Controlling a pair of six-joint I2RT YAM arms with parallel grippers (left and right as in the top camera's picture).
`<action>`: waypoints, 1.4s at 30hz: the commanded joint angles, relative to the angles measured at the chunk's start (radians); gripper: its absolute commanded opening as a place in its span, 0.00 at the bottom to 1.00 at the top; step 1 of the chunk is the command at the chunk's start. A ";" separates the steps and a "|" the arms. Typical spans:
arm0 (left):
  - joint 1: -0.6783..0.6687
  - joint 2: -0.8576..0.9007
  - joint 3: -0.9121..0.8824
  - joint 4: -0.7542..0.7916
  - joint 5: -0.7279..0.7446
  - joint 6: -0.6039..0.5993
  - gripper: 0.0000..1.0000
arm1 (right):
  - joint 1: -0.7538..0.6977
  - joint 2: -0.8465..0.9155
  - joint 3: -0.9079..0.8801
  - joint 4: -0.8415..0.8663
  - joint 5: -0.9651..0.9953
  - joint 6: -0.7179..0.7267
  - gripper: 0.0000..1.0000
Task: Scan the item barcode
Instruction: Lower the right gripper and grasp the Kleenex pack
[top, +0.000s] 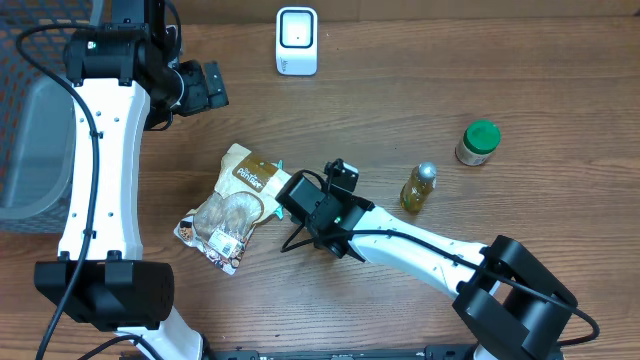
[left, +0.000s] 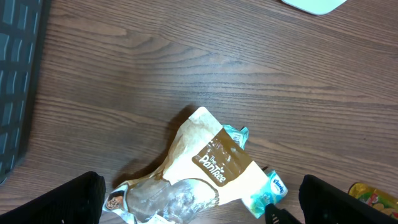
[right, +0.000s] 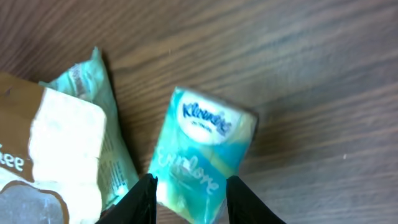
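The tissue pack reaches across the narrow gap between my right gripper's fingers. Next, I move over, bring the fingers closer together and pinch the pack's edge farther from the snack bag.
A teal Kleenex tissue pack lies on the wood table, to the right of a tan snack bag, with a second teal pack between them. My right gripper is low over the pack's near end, open, with one finger on each side of it; I cannot tell whether the fingers touch it. In the overhead view the right gripper hides the pack; the teal that shows beside the gripper is another pack, under the bag. The white barcode scanner stands at the table's far edge. My left gripper hangs wide open high above the bag, holding nothing.
A small yellow bottle with a silver cap and a green-lidded jar stand to the right. A grey bin sits off the left side. The left arm's white link runs down the left.
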 joint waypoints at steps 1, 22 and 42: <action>0.000 0.000 0.002 0.000 0.003 -0.007 1.00 | -0.008 -0.013 -0.024 0.000 -0.023 0.071 0.33; 0.000 0.000 0.002 0.000 0.003 -0.007 1.00 | -0.036 -0.013 -0.125 0.153 -0.023 0.136 0.31; 0.000 0.000 0.002 0.000 0.003 -0.006 1.00 | -0.036 0.053 -0.154 0.181 -0.028 0.137 0.16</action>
